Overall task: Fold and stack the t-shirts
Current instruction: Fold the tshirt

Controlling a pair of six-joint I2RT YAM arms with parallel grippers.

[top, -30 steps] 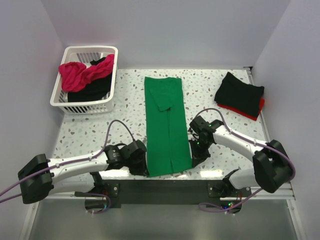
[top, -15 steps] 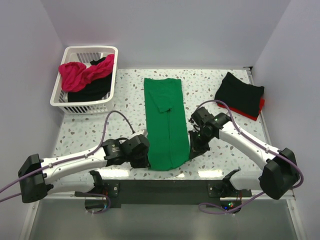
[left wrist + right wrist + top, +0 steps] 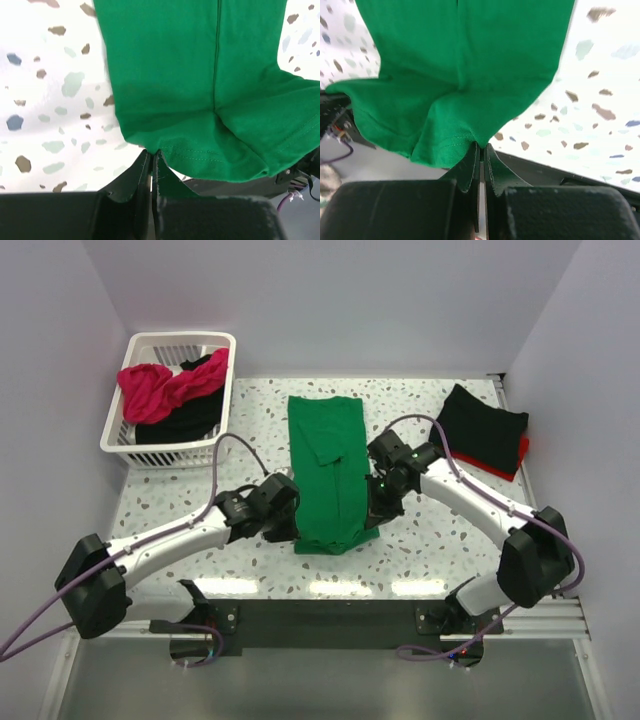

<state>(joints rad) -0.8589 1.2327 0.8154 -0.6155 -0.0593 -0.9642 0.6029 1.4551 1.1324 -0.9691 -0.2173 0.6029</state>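
My right gripper is carrying the hem forward, both hem corners (image 3: 370,534) aligned with the green t-shirt's long edges, and should continue until the hem covers the pointed flap (image 3: 325,445).
A bright green t-shirt (image 3: 328,465) lies as a long narrow strip down the middle of the table. My left gripper (image 3: 288,526) is shut on its near left hem corner (image 3: 165,150). My right gripper (image 3: 375,508) is shut on its near right hem corner (image 3: 465,137). Both hold the near end lifted off the table, folded back toward the far end. A folded black t-shirt (image 3: 480,427) lies on a red one (image 3: 518,452) at the far right. A magenta-pink t-shirt (image 3: 155,388) and a black one (image 3: 190,415) are in the basket.
A white slatted basket (image 3: 125,445) stands at the far left corner. The speckled tabletop (image 3: 440,530) ends at a dark front rail (image 3: 320,625) where the arm bases sit. Pale walls close in the left, right and back.
Both grippers have moved away from the near edge toward the far side, carrying the green shirt's near hem with them. The strip on the table is now shorter.
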